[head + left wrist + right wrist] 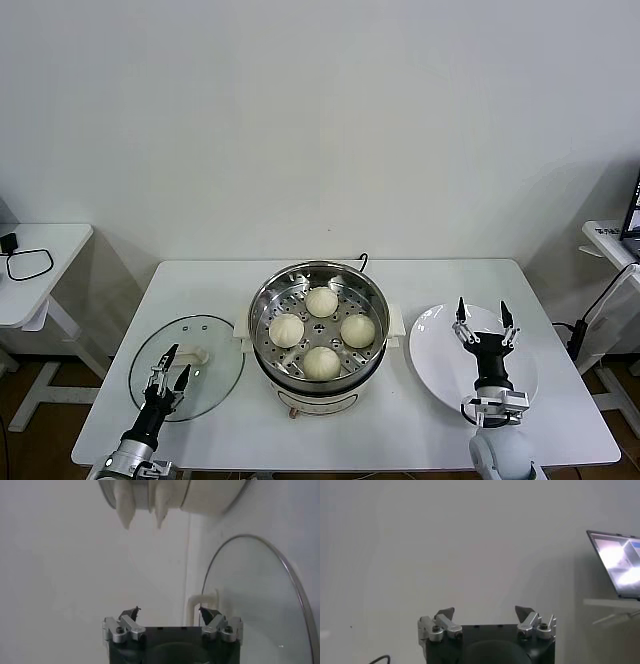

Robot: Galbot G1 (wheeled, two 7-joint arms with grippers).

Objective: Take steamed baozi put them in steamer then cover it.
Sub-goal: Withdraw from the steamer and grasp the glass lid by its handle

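The glass cover (212, 382) will stay almost level and steady as I carry it to the steamer, because the cream handle (192, 357) stands near the cover's middle.
The steamer (256, 318) stands uncovered at the table's middle, with several steamed baozi (321, 301) lying on its perforated tray. The cover (215, 345), clear glass with a cream handle (196, 355), lies flat on the table left of the steamer. My left gripper (180, 357) is open over the cover beside the handle, holding nothing. In the left wrist view the gripper (170, 611) points toward the handle (200, 602), the cover (250, 595) and the steamer's base (210, 492). My right gripper (482, 308) is open and empty over a white plate (435, 345); the right wrist view shows it (485, 612) facing a wall.
The white plate lies right of the steamer and holds nothing. A black cord (362, 262) runs behind the steamer. A side table with a black cable (28, 263) stands far left. A laptop (617, 562) sits on another table at the far right.
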